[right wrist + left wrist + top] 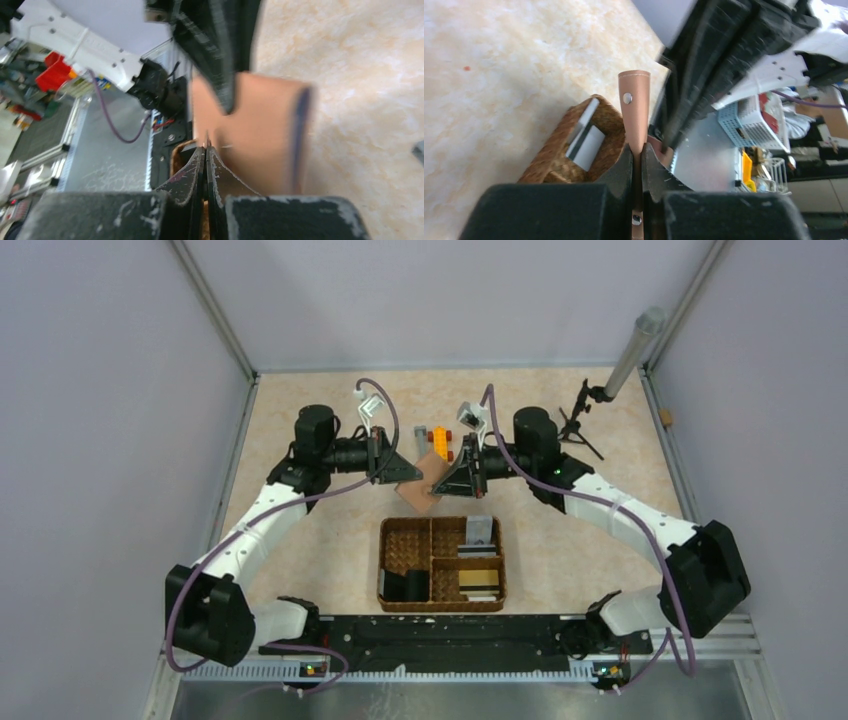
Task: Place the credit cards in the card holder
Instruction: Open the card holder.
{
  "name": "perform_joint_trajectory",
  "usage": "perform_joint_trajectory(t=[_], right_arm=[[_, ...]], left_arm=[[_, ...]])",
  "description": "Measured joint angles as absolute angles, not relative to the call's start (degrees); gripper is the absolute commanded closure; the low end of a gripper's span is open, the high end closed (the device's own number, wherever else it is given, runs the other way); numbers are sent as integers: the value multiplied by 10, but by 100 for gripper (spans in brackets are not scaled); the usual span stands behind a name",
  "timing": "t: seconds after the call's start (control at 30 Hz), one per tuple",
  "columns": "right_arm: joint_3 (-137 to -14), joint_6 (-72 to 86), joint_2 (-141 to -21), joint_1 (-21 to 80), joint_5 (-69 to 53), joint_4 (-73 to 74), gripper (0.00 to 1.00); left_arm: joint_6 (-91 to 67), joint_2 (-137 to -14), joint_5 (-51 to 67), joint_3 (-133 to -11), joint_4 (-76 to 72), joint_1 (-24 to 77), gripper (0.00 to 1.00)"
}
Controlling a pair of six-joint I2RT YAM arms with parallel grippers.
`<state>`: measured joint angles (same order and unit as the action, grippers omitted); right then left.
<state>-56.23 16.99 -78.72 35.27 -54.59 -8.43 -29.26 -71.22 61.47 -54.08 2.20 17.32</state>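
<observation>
The brown card holder (636, 107) is pinched shut in my left gripper, so next my left gripper puts it down and opens it while my right gripper holds on to the strap (662, 152).
The brown card holder (418, 496) hangs in the air between both grippers, behind the woven basket (440, 522). My left gripper (404, 478) is shut on one flap; in the left wrist view that flap (634, 107) stands up edge-on from the pinched jaws (638, 150), its snap showing. My right gripper (441, 484) is shut as well, with a thin edge of the card holder (262, 135) nipped at the jaw tips (206, 146). The credit cards lie in the basket's right compartments: grey (479, 530), gold (480, 565) and a white one with a black stripe (481, 586).
A black blocky object (405, 585) lies in the front part of the basket's long left compartment. Behind the grippers sit an orange toy (439, 440) and a small grey piece (419, 433). A black tripod (580, 426) and a grey post (634, 352) stand at the back right.
</observation>
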Motion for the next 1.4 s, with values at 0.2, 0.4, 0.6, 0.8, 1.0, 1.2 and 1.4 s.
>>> perform_joint_trajectory(t=[0.2, 0.4, 0.6, 0.8, 1.0, 1.2, 1.4], right_arm=[[-562, 144, -768, 391, -556, -43, 100], [-573, 111, -727, 396, -531, 34, 78], [-586, 151, -633, 413, -373, 106, 22], [-521, 272, -502, 401, -168, 58, 5], [-457, 357, -496, 262, -189, 20, 5], [-450, 393, -575, 230, -264, -50, 7], [-432, 417, -650, 230, -322, -124, 17]], left_arm=[[-308, -717, 576, -541, 41, 155, 100], [-333, -718, 575, -541, 52, 155, 100], [-349, -685, 496, -518, 18, 150, 100], [-361, -604, 370, -485, -25, 216, 100], [-409, -602, 245, -471, -82, 276, 100], [-446, -656, 184, -468, -115, 283, 100], [-463, -689, 175, -468, -149, 289, 100]])
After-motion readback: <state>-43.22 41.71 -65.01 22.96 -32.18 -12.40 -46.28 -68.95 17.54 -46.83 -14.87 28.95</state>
